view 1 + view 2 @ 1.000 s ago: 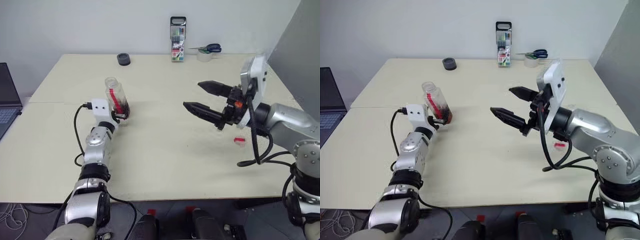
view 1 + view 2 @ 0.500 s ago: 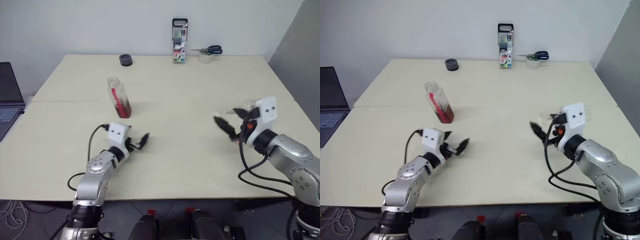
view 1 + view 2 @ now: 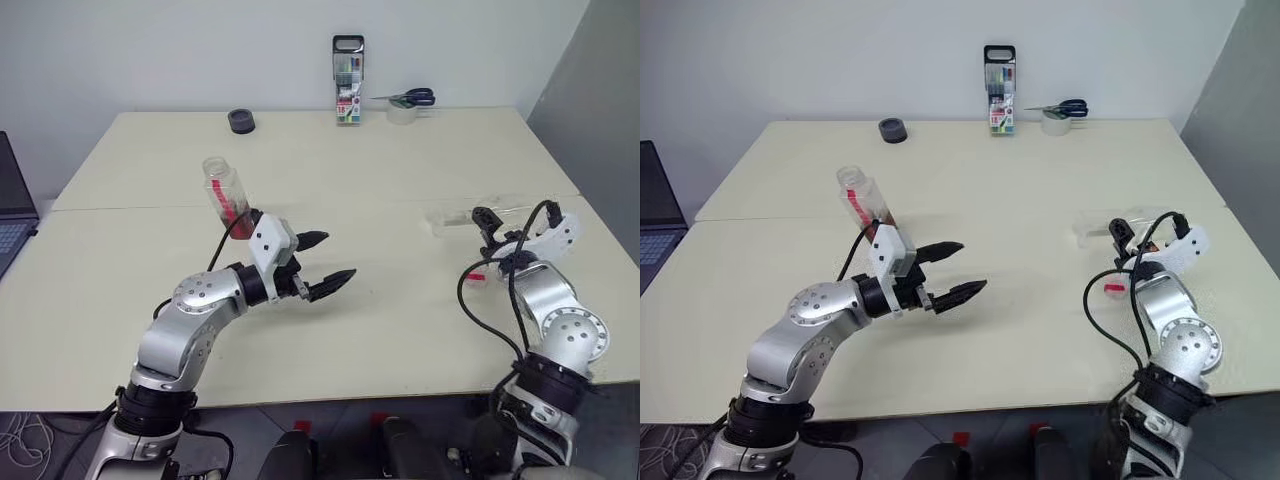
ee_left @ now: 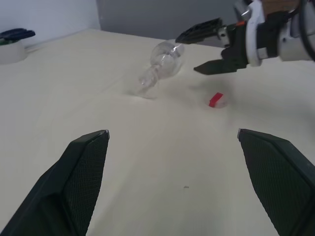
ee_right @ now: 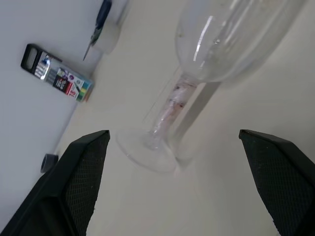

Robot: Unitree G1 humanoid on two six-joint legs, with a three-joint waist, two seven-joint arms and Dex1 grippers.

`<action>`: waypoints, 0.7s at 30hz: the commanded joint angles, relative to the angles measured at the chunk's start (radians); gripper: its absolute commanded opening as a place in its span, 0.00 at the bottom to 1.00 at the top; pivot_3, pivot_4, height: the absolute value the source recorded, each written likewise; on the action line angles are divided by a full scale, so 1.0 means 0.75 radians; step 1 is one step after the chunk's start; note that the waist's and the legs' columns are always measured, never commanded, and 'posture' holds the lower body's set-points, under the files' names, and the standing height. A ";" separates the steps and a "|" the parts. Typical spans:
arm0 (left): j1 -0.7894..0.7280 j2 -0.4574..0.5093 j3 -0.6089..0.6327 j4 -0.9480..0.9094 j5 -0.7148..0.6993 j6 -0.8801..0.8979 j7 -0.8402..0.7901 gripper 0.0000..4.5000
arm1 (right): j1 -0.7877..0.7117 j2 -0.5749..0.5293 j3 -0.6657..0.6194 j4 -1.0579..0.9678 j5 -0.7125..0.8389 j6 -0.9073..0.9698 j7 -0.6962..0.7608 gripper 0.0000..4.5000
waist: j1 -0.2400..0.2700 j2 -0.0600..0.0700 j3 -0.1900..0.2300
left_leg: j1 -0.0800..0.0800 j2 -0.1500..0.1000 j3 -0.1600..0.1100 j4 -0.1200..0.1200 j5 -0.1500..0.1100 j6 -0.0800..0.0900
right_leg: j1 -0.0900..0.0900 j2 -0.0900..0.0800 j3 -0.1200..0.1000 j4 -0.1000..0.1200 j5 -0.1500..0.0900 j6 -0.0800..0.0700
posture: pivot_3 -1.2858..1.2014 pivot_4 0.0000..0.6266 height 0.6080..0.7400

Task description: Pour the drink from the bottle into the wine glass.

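The wine glass [image 5: 224, 42] will stand upright on its own when I lift it and turn it up, because its stem ends in a wide, flat foot [image 5: 147, 149].
The clear bottle [image 3: 222, 188] stands uncapped on the table, left of centre, with a red label strip. A little reddish drink [image 3: 236, 213] sits in its bottom. In front of it and to its right, my left gripper [image 3: 336, 255] hangs open and empty, pointing right. The wine glass [image 4: 160, 61] lies on its side near the table's right edge. My right gripper [image 4: 187, 55] stands open just short of it, its fingers not yet around the glass.
A red cap [image 3: 477, 277] lies on the table just in front of the right gripper. Along the far edge stand a marker pack [image 3: 347, 80], scissors on a tape roll [image 3: 405, 103] and a black roll [image 3: 240, 121]. A laptop [image 3: 10, 200] sits at the left.
My left gripper has left the bottle, drawn back and swung to the right. My right gripper has dropped from mid-air to the glass at the table's right edge.
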 commanded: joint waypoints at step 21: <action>-0.007 0.114 0.101 -0.153 -0.041 0.066 0.034 0.99 | -0.279 0.048 0.092 0.600 -0.117 -0.508 0.141 1.00 | -0.008 0.005 0.001 | 0.000 0.000 0.001 0.000 0.000 0.001 | -0.001 0.001 0.000 0.000 0.000 0.000 | 0.52 0.24 1.00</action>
